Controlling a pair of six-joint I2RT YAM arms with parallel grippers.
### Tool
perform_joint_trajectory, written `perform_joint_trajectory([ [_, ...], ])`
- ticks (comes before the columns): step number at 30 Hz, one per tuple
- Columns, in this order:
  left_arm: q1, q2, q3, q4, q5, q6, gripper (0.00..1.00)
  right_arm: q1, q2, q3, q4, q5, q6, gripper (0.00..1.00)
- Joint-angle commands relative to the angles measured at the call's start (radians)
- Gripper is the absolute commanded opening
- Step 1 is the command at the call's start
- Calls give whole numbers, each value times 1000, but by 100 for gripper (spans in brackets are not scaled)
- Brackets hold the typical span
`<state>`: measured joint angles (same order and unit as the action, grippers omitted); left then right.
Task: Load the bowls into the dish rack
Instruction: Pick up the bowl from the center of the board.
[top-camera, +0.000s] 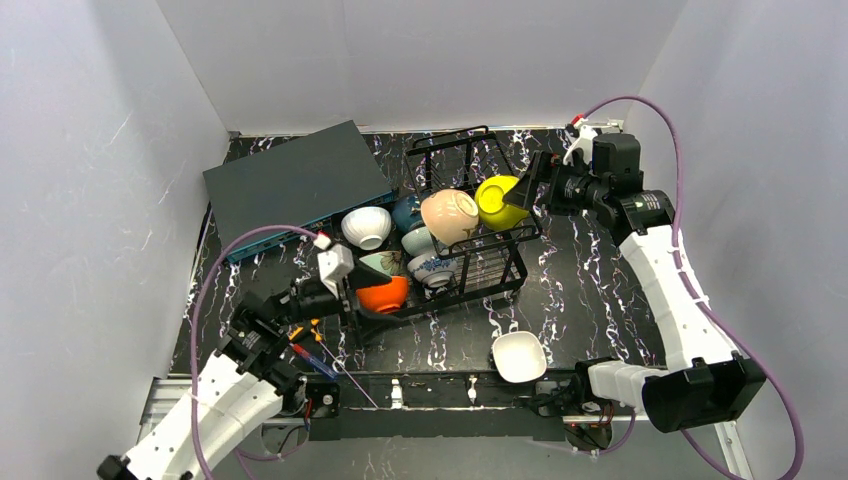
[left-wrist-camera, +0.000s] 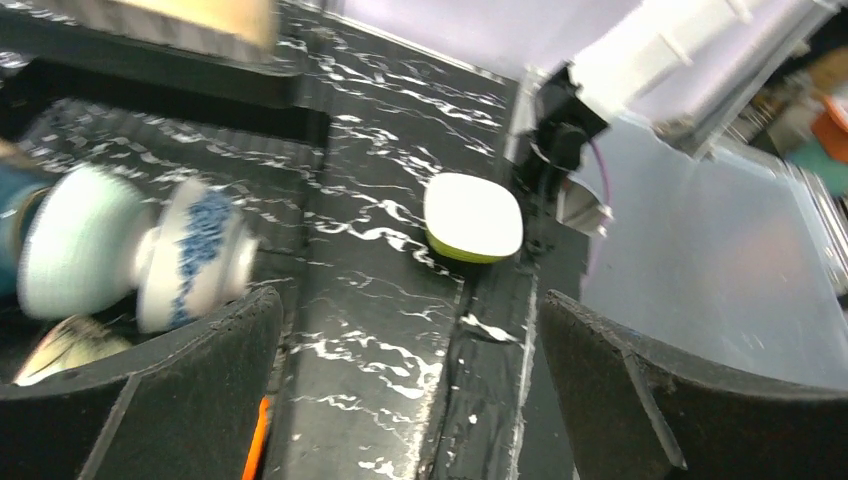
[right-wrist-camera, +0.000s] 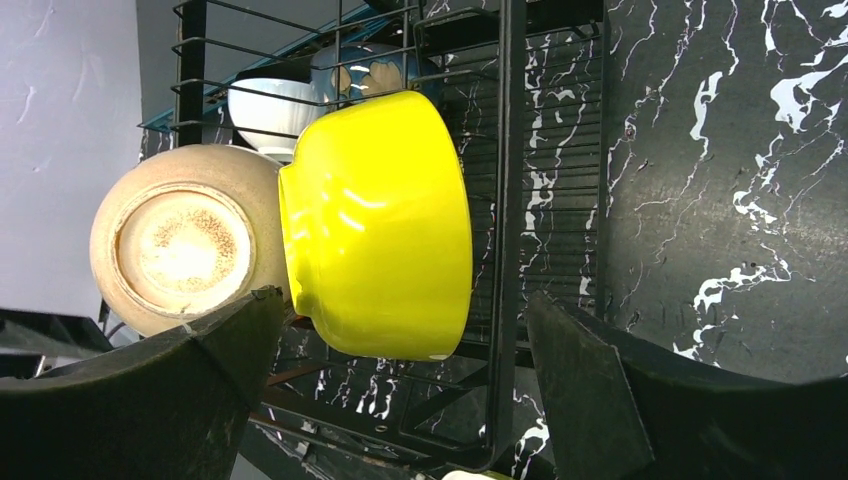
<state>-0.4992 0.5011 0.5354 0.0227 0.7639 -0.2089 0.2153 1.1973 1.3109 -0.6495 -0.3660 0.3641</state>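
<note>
The loose white bowl (top-camera: 519, 356) sits open side up, clear of the dish rack, so my left gripper should keep approaching it until the fingers straddle its front rim (top-camera: 512, 380).
The black wire dish rack (top-camera: 505, 262) stands mid-table. In it are a yellow bowl (top-camera: 497, 200), a pinkish beige bowl (top-camera: 450, 215), a dark blue bowl (top-camera: 407, 210), a mint-green bowl (top-camera: 418, 240) and a blue-and-white bowl (top-camera: 435, 268). A white bowl (top-camera: 366, 226) and an orange bowl (top-camera: 383, 294) sit at its left side. My right gripper (top-camera: 528, 190) is open, its tips either side of the yellow bowl (right-wrist-camera: 380, 225) on the rack's right end. My left gripper (top-camera: 358, 292) is open and empty beside the orange bowl. Another white bowl (top-camera: 519, 356) lies on the table in front.
A dark grey flat box (top-camera: 295, 185) lies at the back left, next to the rack. The loose white bowl (left-wrist-camera: 472, 215) has a green outside and sits near the front edge by the right arm's base. White walls enclose the table.
</note>
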Motion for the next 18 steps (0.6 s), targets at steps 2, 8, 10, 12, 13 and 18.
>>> perform_joint_trajectory([
  [2,-244,61,-14,23,-113,171,98,-5,-26,-29,73,-25,23,99],
  [8,-536,249,26,16,-322,362,98,-7,-29,-47,80,-28,26,99],
  [10,-637,316,42,25,-394,433,98,-8,-33,-53,82,-30,25,99],
  [12,-731,392,73,25,-458,508,98,-8,-37,-62,87,-32,25,99],
  [13,-775,436,87,24,-484,543,98,-7,-41,-66,89,-33,25,99],
  [18,-938,653,183,19,-597,654,98,-8,-51,-82,94,-45,15,99],
])
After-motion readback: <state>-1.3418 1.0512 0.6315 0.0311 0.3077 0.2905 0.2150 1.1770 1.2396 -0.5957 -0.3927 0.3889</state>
